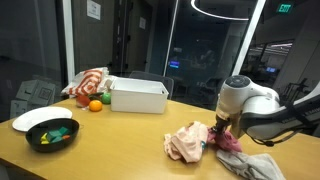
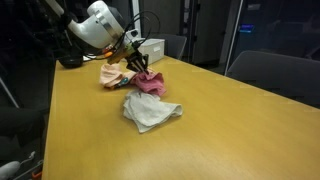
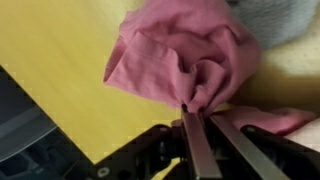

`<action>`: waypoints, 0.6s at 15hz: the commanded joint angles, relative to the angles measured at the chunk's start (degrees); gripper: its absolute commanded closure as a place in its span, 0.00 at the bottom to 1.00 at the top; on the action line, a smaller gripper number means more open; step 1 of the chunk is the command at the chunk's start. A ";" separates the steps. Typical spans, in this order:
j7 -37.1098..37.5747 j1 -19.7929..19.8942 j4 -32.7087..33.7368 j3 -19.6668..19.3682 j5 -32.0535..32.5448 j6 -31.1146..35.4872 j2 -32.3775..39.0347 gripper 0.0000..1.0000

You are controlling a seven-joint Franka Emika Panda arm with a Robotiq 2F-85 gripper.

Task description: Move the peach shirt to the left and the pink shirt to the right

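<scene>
My fingers are pinching the fold of the pink shirt [image 2: 151, 84], and the table [image 2: 197, 146] beyond is open. My gripper keeps carrying the shirt past the grey cloth until the shirt lies clear.
The peach shirt [image 1: 186, 142] lies crumpled on the wooden table and also shows in an exterior view [image 2: 112, 73]. The pink shirt [image 1: 230, 141] lies right beside it, between it and a grey cloth [image 1: 260, 165]. In the wrist view the pink shirt [image 3: 185, 50] fills the upper middle. My gripper [image 3: 200, 110] is shut, pinching a fold of the pink shirt between its fingers. In both exterior views the gripper [image 1: 224, 129] [image 2: 138, 66] points down onto the pink shirt [image 2: 150, 85], close to the table.
A grey cloth [image 2: 150, 112] touches the pink shirt. A white box [image 1: 138, 95], a striped bag [image 1: 90, 82], an orange [image 1: 95, 105], a white plate [image 1: 35, 118] and a black bowl [image 1: 52, 134] stand further along the table.
</scene>
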State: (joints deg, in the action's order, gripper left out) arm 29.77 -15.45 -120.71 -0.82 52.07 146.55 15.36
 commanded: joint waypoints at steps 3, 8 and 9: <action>14.37 1.24 0.14 -0.65 12.82 -11.66 -6.28 0.95; 22.33 4.10 -0.70 1.35 14.82 -18.20 -10.29 0.95; 24.80 4.23 -0.54 1.43 17.73 -21.44 -10.54 0.95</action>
State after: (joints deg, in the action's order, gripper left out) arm 47.69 -12.47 -120.43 -0.76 64.03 130.82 7.39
